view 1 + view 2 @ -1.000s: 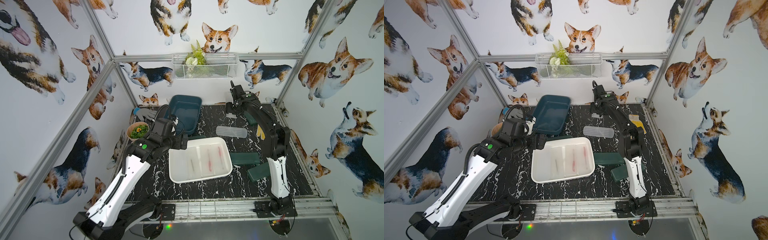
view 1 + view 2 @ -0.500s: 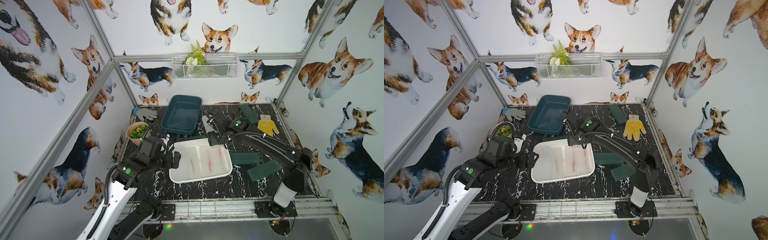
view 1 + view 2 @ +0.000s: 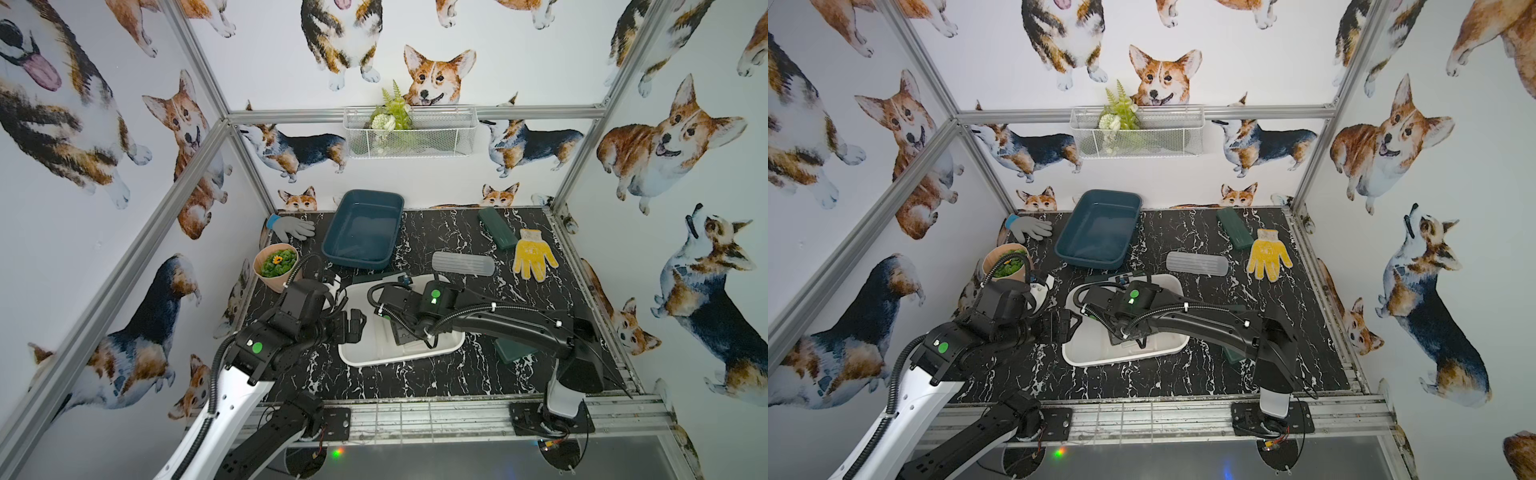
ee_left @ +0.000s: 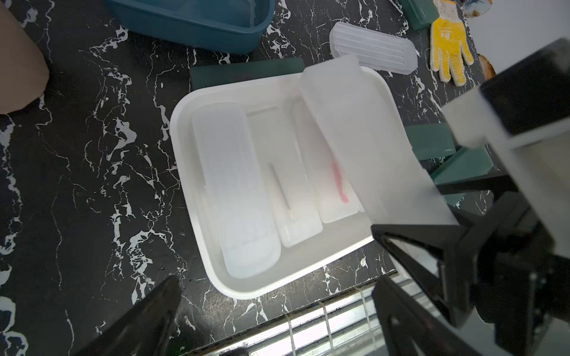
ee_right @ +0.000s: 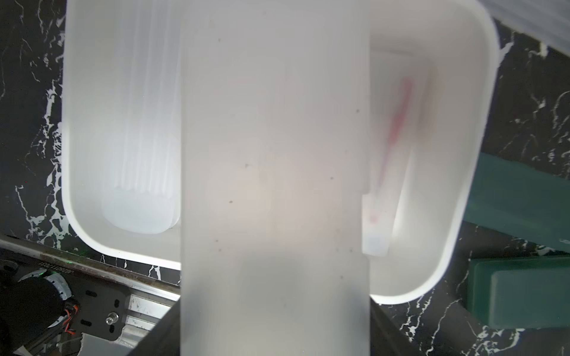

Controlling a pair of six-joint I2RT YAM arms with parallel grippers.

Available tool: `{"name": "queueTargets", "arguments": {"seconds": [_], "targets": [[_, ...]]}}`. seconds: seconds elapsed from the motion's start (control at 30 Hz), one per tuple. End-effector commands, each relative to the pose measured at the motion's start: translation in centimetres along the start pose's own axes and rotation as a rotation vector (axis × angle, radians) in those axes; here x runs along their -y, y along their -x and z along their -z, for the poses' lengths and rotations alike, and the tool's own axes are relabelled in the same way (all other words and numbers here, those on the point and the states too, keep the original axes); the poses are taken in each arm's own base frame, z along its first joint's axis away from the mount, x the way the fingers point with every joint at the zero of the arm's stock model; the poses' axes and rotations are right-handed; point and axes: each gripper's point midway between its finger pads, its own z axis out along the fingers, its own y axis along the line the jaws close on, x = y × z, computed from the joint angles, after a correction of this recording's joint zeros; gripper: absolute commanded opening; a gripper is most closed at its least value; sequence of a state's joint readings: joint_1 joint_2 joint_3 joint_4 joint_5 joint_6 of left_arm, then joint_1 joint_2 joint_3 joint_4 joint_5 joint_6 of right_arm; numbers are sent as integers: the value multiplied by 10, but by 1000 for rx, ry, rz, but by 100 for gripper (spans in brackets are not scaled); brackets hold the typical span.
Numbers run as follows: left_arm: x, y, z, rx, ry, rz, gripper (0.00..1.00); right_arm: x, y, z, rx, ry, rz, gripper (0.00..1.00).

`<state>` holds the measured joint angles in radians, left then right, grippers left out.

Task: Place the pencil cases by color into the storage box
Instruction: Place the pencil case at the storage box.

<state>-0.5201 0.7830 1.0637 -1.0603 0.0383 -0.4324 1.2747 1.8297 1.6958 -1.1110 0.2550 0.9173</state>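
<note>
I should keep lowering the held frosted case [image 5: 274, 142] with my right gripper until it lies alongside, as it lines up lengthwise with the ribbed case in the white box [image 5: 145, 124].
My right gripper [image 3: 406, 333] [image 5: 274, 333] is shut on a frosted white pencil case [image 5: 274, 185] [image 4: 370, 138] and holds it tilted over the white storage box [image 3: 399, 358] [image 3: 1121, 360] [image 4: 191, 172]. Four frosted cases [image 4: 234, 191] lie side by side in that box. Another frosted case [image 3: 463, 264] [image 3: 1197, 264] lies on the table behind it. Dark green cases lie at the back right [image 3: 496, 228], to the box's right [image 4: 430, 141] [image 5: 521, 292] and behind it [image 4: 246, 72]. My left gripper [image 3: 353, 326] [image 4: 277, 314] stands open and holds nothing at the box's front left corner.
An empty teal box [image 3: 361, 228] [image 3: 1098, 226] stands at the back. A yellow glove [image 3: 532, 253] lies at the right, a grey glove [image 3: 291, 227] at the back left. A potted plant [image 3: 276, 266] is near my left arm. A metal rail [image 3: 415, 415] bounds the front edge.
My right arm has swung from the back of the table to above the white box, and a frosted case now sits in its jaws. My left arm has drawn back toward the front left.
</note>
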Motion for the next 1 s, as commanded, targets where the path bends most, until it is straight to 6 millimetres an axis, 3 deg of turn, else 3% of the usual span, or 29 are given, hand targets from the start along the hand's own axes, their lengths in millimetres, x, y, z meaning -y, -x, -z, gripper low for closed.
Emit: {"name": "queueTargets", "arguments": {"seconds": [0.0, 0.37, 0.97], "targets": [[-2, 11, 3, 35, 26, 25, 100, -12, -7, -12, -33, 11, -31, 59], [-5, 20, 14, 84, 47, 55, 100, -30, -12, -43, -70, 12, -47, 59], [-7, 37, 30, 190, 13, 270, 100, -51, -17, -89, -108, -4, -66, 62]]}}
